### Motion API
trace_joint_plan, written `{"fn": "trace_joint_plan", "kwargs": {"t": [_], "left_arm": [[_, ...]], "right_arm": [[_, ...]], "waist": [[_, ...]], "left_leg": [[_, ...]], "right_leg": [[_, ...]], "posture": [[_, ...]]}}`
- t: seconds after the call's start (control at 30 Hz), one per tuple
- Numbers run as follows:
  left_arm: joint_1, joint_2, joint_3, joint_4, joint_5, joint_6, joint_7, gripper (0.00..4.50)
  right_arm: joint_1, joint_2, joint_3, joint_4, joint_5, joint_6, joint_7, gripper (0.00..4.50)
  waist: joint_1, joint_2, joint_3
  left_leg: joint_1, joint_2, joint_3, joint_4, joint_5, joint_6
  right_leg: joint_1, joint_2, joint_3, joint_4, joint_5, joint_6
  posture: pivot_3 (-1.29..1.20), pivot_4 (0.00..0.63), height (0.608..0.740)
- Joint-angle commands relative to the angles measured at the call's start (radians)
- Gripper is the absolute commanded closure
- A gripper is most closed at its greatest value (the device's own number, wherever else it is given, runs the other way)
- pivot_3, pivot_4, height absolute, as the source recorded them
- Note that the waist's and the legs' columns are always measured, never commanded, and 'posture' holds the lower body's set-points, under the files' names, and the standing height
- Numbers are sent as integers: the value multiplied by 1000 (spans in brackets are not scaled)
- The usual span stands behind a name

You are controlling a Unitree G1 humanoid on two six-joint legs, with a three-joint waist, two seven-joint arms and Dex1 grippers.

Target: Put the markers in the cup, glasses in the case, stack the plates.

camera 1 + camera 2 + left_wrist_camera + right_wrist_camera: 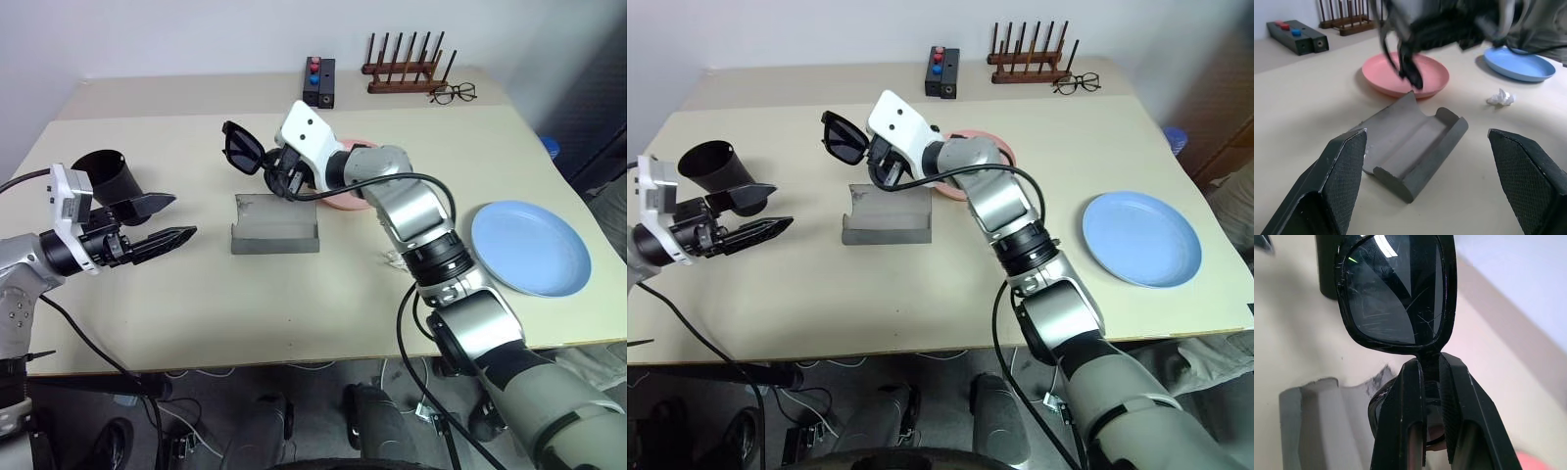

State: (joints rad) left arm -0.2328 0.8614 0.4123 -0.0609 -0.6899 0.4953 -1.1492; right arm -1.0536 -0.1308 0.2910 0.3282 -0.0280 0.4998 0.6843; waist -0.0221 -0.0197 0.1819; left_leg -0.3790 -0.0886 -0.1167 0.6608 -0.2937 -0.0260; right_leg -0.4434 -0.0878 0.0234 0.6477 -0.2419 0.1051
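The black sunglasses line up lengthwise with the open, empty grey case, so my right gripper should keep lowering them until both lenses are inside, then let go.
My right gripper is shut on the bridge of the black sunglasses, holding them in the air just above the far left corner of the open grey case. One lens sticks out past the fingertips, and the other is beneath the fingers. Left of the case, my left gripper hangs open with nothing in it, pointing toward the case. The black cup stands just behind it. The pink plate lies behind the case, partly hidden by my right arm. The light blue plate lies far right. The markers are out of view.
A crumpled white paper scrap lies between the case and the blue plate. At the table's back stand a black box with red and blue buttons, a wooden peg rack and wire-rimmed spectacles.
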Motion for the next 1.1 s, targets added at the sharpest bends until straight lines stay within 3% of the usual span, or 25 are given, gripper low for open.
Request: {"fn": "trace_joint_plan", "kwargs": {"t": [0.03, 0.5, 1.1], "left_arm": [[7, 15, 33, -32, -24, 4, 4, 411], [-16, 7, 5, -10, -4, -13, 2, 411], [-8, 2, 7, -21, -1, -23, 16, 411]], "right_arm": [[-30, 10, 38, -4, -36, 35, -13, 4467], [9, -85, 187, -69, -125, 195, 92, 4467], [54, -105, 261, -63, -215, 93, 115, 4467]], "waist": [[-2, 0, 0], [-18, 0, 0], [-22, 0, 0]], "left_leg": [[0, 0, 0, 0, 0, 0], [-1, 0, 0, 0, 0, 0], [-1, 0, 0, 0, 0, 0]], "right_leg": [[0, 0, 0, 0, 0, 0], [0, 0, 0, 0, 0, 0], [0, 0, 0, 0, 0, 0]], "posture": [[0, 150, 740], [0, 150, 740], [0, 150, 740]]}}
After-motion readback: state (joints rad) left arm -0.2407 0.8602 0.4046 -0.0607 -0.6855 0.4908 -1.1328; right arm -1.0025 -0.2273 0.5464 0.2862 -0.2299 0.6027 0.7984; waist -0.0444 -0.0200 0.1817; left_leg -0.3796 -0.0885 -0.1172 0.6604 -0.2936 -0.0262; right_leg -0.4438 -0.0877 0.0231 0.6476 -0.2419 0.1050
